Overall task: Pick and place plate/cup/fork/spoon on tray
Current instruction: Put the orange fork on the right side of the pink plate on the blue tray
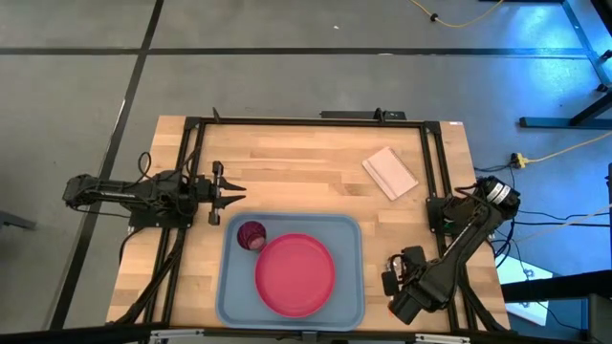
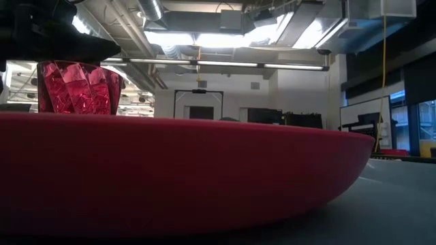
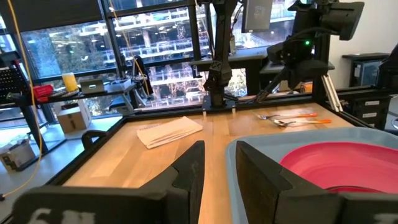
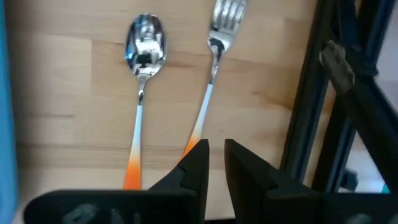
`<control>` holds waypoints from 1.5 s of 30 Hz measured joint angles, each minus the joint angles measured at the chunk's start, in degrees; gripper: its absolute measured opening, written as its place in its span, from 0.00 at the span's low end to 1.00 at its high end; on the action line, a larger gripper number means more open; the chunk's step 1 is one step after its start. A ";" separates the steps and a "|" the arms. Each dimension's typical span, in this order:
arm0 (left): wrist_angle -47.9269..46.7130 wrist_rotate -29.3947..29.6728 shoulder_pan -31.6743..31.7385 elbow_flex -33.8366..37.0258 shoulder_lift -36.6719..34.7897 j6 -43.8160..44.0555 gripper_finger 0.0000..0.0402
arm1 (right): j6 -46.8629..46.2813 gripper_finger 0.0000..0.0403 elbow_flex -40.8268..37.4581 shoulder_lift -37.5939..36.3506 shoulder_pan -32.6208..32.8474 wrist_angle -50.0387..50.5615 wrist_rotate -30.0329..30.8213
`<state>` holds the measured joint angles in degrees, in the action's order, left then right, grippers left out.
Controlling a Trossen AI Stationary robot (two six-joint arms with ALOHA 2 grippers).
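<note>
The fork's orange handle (image 4: 193,142) lies at a slant under the end of a finger of my right gripper, so I should turn to line up with the fork and grip it at its neck (image 4: 214,70).
The light blue tray (image 1: 337,229) lies at the table's near middle. The pink-red plate (image 1: 295,274) lies flat in it, and the dark red cup (image 1: 251,235) stands upright in its far left corner. The spoon (image 4: 144,50) and the fork (image 4: 217,37) lie side by side on the wood right of the tray, orange handles toward my right gripper. My right gripper (image 4: 216,163) hovers over the handle ends with a narrow gap between its fingers; the fork's handle runs behind one fingertip. My left gripper (image 1: 226,194) is open and empty, just beyond the tray's far left corner.
A white folded napkin (image 1: 389,173) lies at the table's far right. A black frame (image 1: 306,121) runs along the far edge and down both sides; its rail (image 4: 323,93) stands close beside the fork. Bare wood lies between the napkin and the tray.
</note>
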<state>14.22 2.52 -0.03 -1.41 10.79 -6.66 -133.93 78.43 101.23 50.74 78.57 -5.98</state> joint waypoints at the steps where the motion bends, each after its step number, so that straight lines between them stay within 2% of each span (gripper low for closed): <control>1: 0.00 0.00 0.00 0.00 0.01 0.00 0.21 | -1.58 0.14 0.00 0.00 0.01 0.43 -0.17; 5: 0.00 -0.01 0.00 0.00 0.00 0.00 0.21 | -4.45 0.14 0.00 0.00 0.48 3.69 -3.09; 14: 0.00 -0.02 0.00 0.00 0.02 0.03 0.21 | -3.92 0.14 -0.31 0.33 2.32 6.69 -3.74; 18: 0.00 -0.02 0.00 0.00 0.00 0.28 0.21 | -3.83 0.14 -2.11 -0.69 4.26 7.91 -8.25; 22: 0.00 -0.03 0.00 0.00 0.00 0.56 0.21 | -3.84 0.14 -5.29 -3.38 5.45 7.46 -8.18; 27: 0.02 -0.04 0.00 0.00 0.00 0.57 0.21 | -3.72 0.14 -11.25 -6.90 5.41 0.53 -5.16; 34: 0.02 -0.04 0.00 0.00 0.00 0.52 0.21 | -3.40 0.14 -19.47 -7.24 4.15 -25.61 1.93; 45: 0.04 -0.04 0.00 0.00 0.00 0.50 0.21 | -3.87 0.14 -23.40 -6.33 0.77 -26.20 2.62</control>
<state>14.26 2.48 -0.03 -1.41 10.79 -6.15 -137.80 55.04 94.90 51.51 52.37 -3.35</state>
